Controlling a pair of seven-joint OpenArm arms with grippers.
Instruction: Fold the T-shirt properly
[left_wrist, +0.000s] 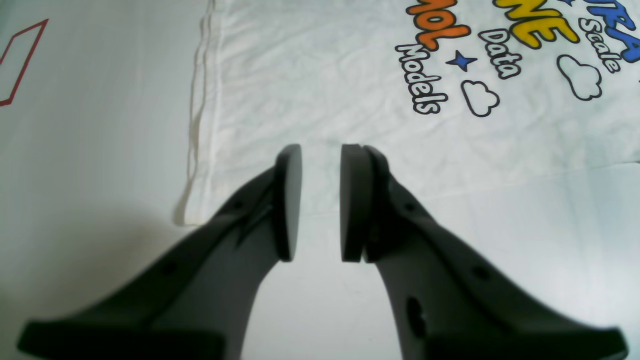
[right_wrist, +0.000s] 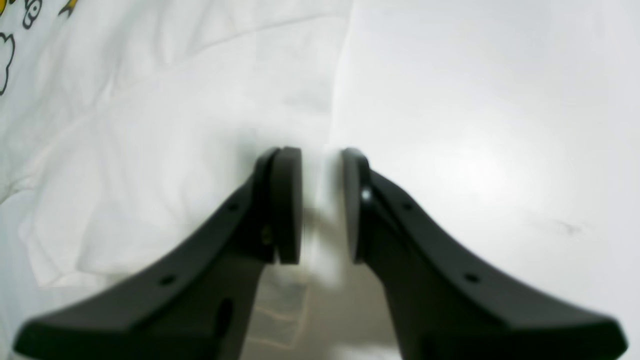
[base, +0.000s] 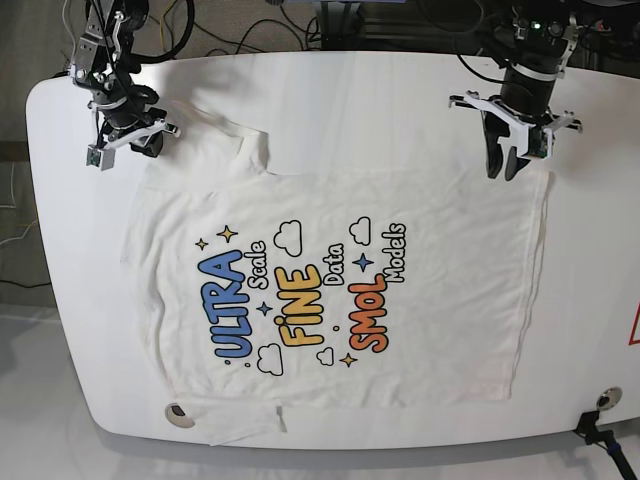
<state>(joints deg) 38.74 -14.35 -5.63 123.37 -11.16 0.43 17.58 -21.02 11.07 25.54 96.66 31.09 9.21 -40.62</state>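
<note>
The fingers of my left gripper are above the T-shirt's edge (left_wrist: 321, 213), short of the hem corner, so next my left gripper turns and goes to that corner (base: 546, 175) before folding.
The white T-shirt (base: 330, 200) lies spread flat, print up, on the white table (base: 400, 100). My left gripper (base: 503, 165) hovers over the shirt's far corner near the hem. In the left wrist view its jaws (left_wrist: 321, 150) stand a narrow gap apart, with nothing between them, over plain cloth (left_wrist: 325, 75) near the side edge. My right gripper (base: 135, 143) is at the sleeve on the other side. In the right wrist view its jaws (right_wrist: 322, 150) also stand a narrow gap apart over the sleeve's edge (right_wrist: 150, 150), and a blurred white strip of cloth shows in the gap.
A red outline mark (left_wrist: 20, 65) is on the table beyond the hem, also at the base view's right edge (base: 633, 330). Cables (base: 230, 30) lie behind the table's far edge. A small black fitting (base: 600, 420) sits at the front right corner.
</note>
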